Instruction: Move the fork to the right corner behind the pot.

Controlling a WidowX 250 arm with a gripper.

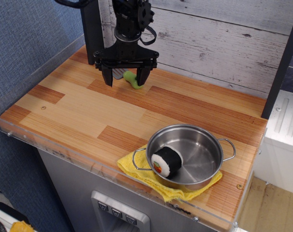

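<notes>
My gripper will make the fork (118,73) turn to point straight out between its fingers when it squeezes the fork, because the green handle lies slanted (133,80) between its open fingers.
The fork (130,79) lies on the wooden table at the back left, its green handle towards the right and its grey head mostly hidden behind my gripper. My gripper (124,79) is open, low over the fork, with one finger on each side of it. The shiny steel pot (199,151) stands at the front right on a yellow cloth (136,170). A black-and-white sushi-roll toy (166,161) lies inside the pot at its left.
A grey plank wall (214,38) runs along the back. A dark post (92,29) stands at the back left, another at the right. A clear plastic rim (49,140) edges the table's front and left.
</notes>
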